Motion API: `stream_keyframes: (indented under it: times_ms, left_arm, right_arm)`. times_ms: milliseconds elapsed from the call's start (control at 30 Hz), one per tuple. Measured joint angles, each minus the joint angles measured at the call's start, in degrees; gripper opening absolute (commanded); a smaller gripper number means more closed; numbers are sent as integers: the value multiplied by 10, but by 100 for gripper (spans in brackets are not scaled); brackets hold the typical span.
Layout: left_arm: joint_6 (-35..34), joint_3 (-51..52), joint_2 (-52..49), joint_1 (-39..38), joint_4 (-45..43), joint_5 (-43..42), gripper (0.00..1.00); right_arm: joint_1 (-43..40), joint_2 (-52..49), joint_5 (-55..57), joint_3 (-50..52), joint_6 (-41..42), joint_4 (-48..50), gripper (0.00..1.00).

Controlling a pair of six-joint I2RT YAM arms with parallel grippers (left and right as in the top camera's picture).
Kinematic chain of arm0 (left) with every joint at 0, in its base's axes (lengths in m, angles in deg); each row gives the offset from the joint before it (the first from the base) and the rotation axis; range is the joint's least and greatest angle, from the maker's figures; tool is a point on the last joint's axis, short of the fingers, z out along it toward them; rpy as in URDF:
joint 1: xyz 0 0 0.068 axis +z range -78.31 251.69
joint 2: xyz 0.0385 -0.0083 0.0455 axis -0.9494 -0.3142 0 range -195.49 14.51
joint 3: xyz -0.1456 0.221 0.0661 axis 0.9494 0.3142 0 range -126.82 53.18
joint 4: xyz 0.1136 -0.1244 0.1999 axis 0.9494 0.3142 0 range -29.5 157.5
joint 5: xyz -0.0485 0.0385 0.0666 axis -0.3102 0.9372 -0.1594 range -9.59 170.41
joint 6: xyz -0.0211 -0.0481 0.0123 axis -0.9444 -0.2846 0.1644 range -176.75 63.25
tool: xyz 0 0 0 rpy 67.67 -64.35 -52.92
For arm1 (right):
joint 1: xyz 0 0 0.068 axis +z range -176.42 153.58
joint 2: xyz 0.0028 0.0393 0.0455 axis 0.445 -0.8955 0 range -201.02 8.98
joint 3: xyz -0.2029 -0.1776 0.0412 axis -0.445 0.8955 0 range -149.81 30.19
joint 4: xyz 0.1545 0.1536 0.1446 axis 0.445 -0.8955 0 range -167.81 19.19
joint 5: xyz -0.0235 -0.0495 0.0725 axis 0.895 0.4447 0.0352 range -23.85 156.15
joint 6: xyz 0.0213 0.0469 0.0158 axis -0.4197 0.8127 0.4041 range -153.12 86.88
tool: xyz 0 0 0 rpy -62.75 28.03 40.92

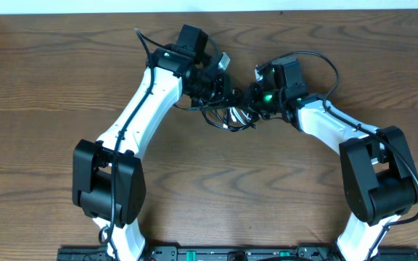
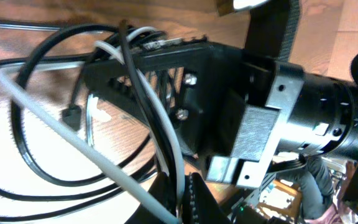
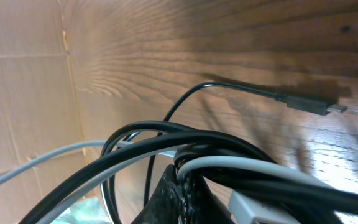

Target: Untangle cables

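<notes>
Next, I back off with my right gripper, and keep the bundle [image 1: 232,120] held up in my closed left gripper, because both grippers pinch black and white cables [image 2: 171,152] together across the knot.
The black and white cables [image 1: 231,116] hang knotted together above the wooden table [image 1: 209,188], between my two grippers. My left gripper [image 1: 220,90] is shut; in the left wrist view the white cable [image 2: 55,118] runs down between its fingers [image 2: 166,193], beside loops of the black cable [image 2: 30,155] and a small black plug [image 2: 72,115]. My right gripper [image 1: 250,98] is shut too. In the right wrist view its tips [image 3: 182,171] pinch the bundle where the white cable [image 3: 42,158] and black cable [image 3: 142,129] cross. A black end plug [image 3: 316,106] hangs farther off above the wood.
The right arm's black gripper body [image 2: 229,106] fills the left wrist view, very close. A cardboard wall [image 3: 17,93] stands beside the table. Both white arms [image 1: 136,109] reach in from the near edge, and their thicker black wires [image 1: 325,65] loop over the back.
</notes>
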Motion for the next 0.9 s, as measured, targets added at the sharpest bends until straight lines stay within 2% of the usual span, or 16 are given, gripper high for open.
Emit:
stream_keyframes:
  times_ms: [233,467,733,767,833,867,900]
  left_arm:
    - [54,0,0,14,49,9,7]
    - [97,0,0,14,97,120,7]
    - [129,0,1,14,94,199,7]
    - [132,0,1,14,91,200,7]
    - [149,0,1,14,87,192,7]
    - [157,0,1,14,86,186,7]
    - [169,0,1,14,85,176,7]
  right_arm:
    - [-22,0,-33,0,-55,13,1]
    - [-88,0,-154,0,-70,92,1]
    - [-129,27,-228,0,-54,90,1]
    - [-129,31,-230,0,-53,85,8]
    - [-127,35,-232,0,-59,61,27]
    - [-125,36,-232,0,-66,55,31]
    - [-123,36,-227,-1,-74,31,45]
